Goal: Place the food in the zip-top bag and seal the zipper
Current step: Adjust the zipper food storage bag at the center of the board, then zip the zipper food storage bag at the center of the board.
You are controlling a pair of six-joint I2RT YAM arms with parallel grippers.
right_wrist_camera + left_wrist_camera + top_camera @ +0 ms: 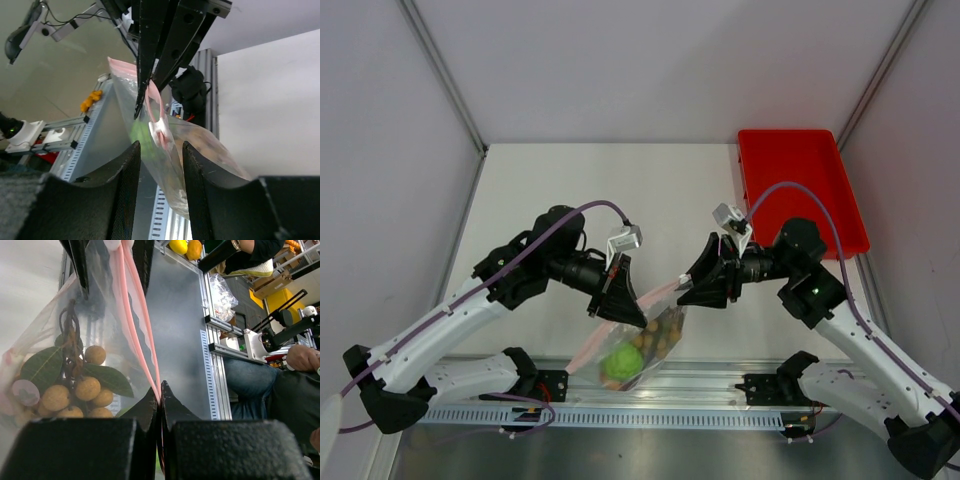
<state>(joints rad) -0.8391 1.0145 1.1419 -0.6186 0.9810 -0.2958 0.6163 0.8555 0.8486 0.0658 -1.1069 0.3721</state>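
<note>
The white slider [159, 130] is at my right gripper's end of the zipper. My right gripper should pinch that zipper end first, and then my left gripper should take the slider.
The zip-top bag [645, 340] hangs over the table's front edge, between the two grippers. Inside it are the small green round fruit [620, 362] and the bunch of tan round fruits [661, 335], which shows with its leaves in the left wrist view [75, 392]. My left gripper [625, 300] is shut on the pink zipper strip [135, 315] partway along the mouth. My right gripper [692, 287] is open, its fingers [127, 185] on either side of the bag, with the white slider [161, 131] on the zipper between them. I cannot make out the green onion or the purplish piece.
A red tray [800, 190] stands at the back right. An aluminium rail [670, 412] runs along the near edge below the bag. A person sits beyond the table edge [280, 385].
</note>
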